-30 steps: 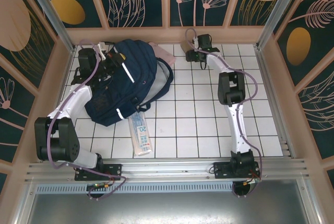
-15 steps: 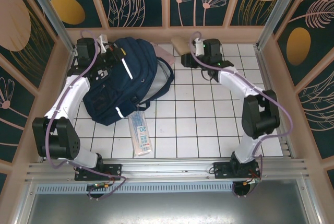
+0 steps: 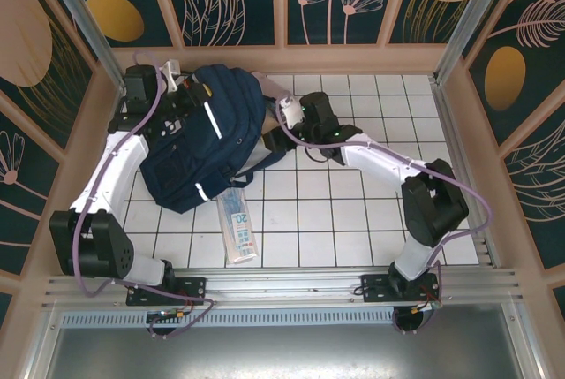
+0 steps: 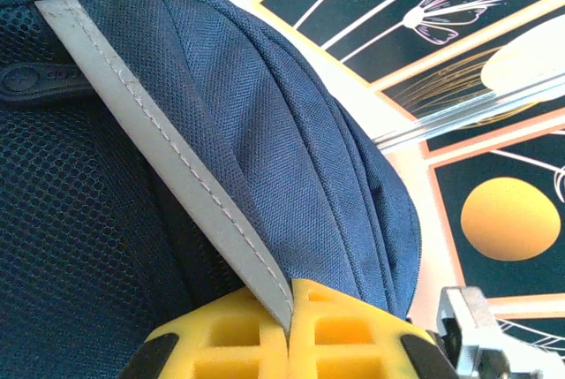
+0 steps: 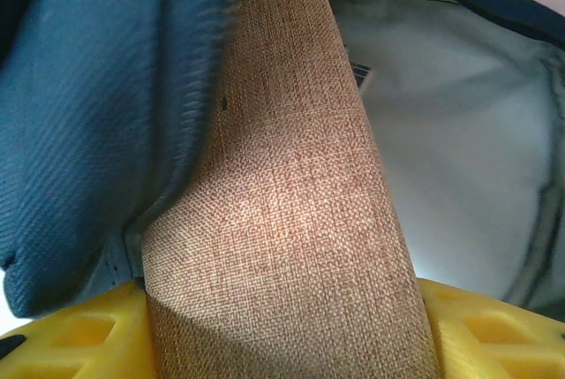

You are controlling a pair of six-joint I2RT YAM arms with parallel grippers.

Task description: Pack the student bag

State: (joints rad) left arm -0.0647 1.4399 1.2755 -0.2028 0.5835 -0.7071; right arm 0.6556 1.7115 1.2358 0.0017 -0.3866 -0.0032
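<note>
My right gripper should go on pushing the brown item inward, as the brown item's far end is inside the bag's opening, and then let go of it on the pale grey lining (image 3: pixel 259 156).
The student bag (image 3: pixel 207 140), dark navy with a white reflective stripe, lies at the table's back left. My left gripper (image 3: pixel 183 94) is at its top edge, and the left wrist view shows my left gripper (image 4: pixel 290 326) shut on the grey stripe (image 4: pixel 177 167) of the student bag (image 4: pixel 291 132). My right gripper (image 3: pixel 272 134) is at the bag's right side. It is shut on a flat brown woven-cloth item (image 5: pixel 282 176) that stands between the yellow fingers (image 5: pixel 79 335). The item's far end reaches into the bag's open mouth, past the navy fabric (image 5: pixel 79 87) and the pale grey lining (image 5: pixel 459 132).
A clear flat pack printed "20" (image 3: pixel 237 224) lies on the white tiled table (image 3: pixel 353 211) just in front of the bag. A pink thing (image 3: pixel 267 84) peeks out behind the bag. Patterned walls close in the back and sides; a metal rail (image 3: pixel 282 284) runs along the front.
My right arm swung from the back of the table leftward to the bag's opening, carrying the brown item. My left gripper kept its hold near the bag's top.
</note>
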